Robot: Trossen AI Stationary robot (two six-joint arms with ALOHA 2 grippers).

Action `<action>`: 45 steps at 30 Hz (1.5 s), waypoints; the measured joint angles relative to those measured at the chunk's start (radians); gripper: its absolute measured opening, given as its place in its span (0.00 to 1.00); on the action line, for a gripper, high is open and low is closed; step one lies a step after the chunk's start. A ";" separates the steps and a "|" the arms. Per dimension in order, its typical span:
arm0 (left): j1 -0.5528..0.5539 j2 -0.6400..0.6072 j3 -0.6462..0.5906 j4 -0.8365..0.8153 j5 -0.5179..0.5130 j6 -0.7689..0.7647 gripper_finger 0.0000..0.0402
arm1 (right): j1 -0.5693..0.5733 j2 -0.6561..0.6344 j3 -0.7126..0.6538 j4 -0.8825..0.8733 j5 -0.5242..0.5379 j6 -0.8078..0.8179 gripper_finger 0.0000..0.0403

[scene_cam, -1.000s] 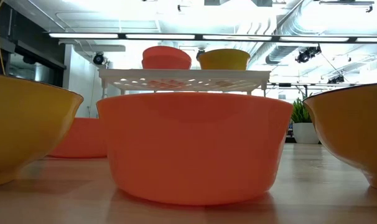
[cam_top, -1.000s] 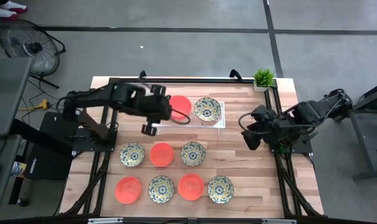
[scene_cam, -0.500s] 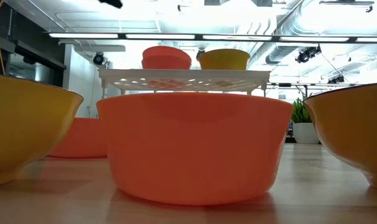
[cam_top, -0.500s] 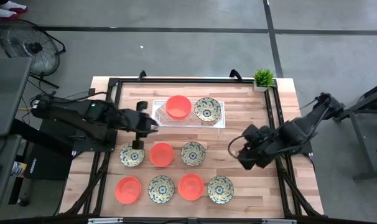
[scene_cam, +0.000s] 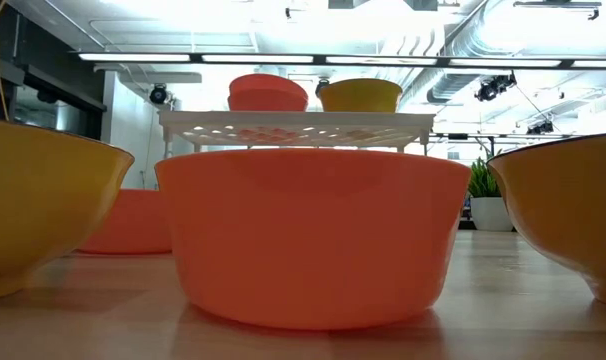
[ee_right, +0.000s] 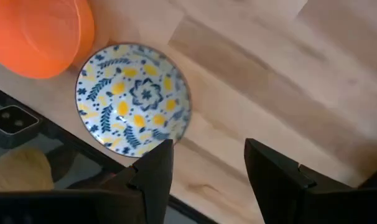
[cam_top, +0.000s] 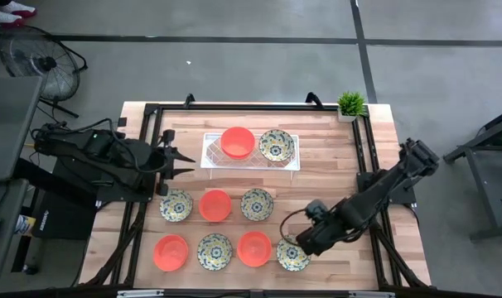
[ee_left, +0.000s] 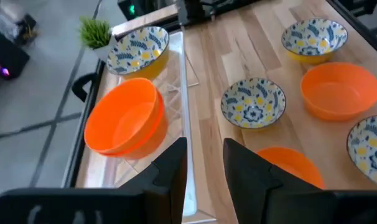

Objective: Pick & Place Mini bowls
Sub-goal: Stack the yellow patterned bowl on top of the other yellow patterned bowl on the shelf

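Observation:
I should go on lowering my right gripper until its open fingers are on both sides of the bowl's rim [ee_right: 188, 115], because the wood [ee_right: 216, 127] beside the near floral bowl is free for a finger.
The white lattice tray [cam_top: 209, 157] at the table's far middle carries two nested orange bowls [cam_top: 237, 141] and one floral bowl [cam_top: 277, 145]. Seven more mini bowls stand on the wood in two rows, orange and floral alternating. My right gripper [cam_top: 305, 242] [ee_right: 207, 155] is open and hovers beside the near-right floral bowl [cam_top: 293, 253] [ee_right: 134, 102], touching nothing. My left gripper [cam_top: 190, 162] [ee_left: 205, 152] is open at the table's left side, pointing at the tray, with the tray's orange bowls [ee_left: 123, 118] ahead of it. The low view shows an orange bowl [scene_cam: 308, 235] up close and the tray [scene_cam: 296, 125] behind.
A small potted plant [cam_top: 350, 103] stands at the far right corner. Black frame rails [cam_top: 152, 149] run along the table's left and right sides. Bare wood lies right of the bowl rows [cam_top: 334, 182]. A fan [cam_top: 36, 62] stands on the floor, far left.
My left gripper has drawn back from the orange bowls on the tray toward the table's left edge; the bowls stay in the tray. My right arm has swung from the table's right edge toward the near edge, ending beside the near-right floral bowl.

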 joint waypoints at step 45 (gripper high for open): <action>0.000 -0.002 0.000 0.024 0.220 0.237 0.25 | 0.021 0.265 -0.124 0.350 -0.117 0.439 0.46</action>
